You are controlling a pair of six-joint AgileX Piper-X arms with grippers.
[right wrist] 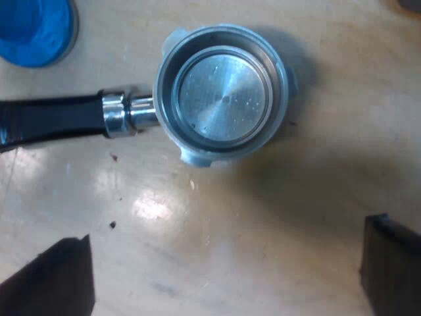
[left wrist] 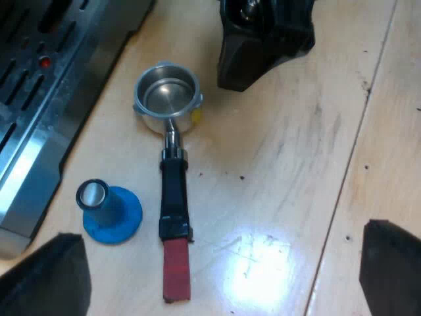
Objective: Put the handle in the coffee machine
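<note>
I expect the handle [left wrist: 174, 197] to catch in the coffee machine and stay up when I turn it, because small lugs [left wrist: 197, 101] stick out from the metal basket's rim.
The metal holder [left wrist: 166, 95] lies flat on the wooden table with its round basket facing up and empty. Its dark handle runs from the basket to a red end [left wrist: 176, 276]. My left gripper [left wrist: 220, 273] hangs open above the table, its fingers spread wide on either side of the red end and touching nothing. My right gripper [right wrist: 223, 276] is open too, hovering close over the holder's basket [right wrist: 223, 99] with nothing between its fingers. From the left wrist view, the right arm's black gripper [left wrist: 263, 39] sits just beyond the basket.
A blue tamper [left wrist: 112, 210] stands beside the handle, between it and the espresso machine's metal drip tray [left wrist: 39, 112]. The tamper's blue base [right wrist: 33, 26] also lies near the handle's black part. Bare wooden table [left wrist: 296, 164] stretches on the handle's other side.
</note>
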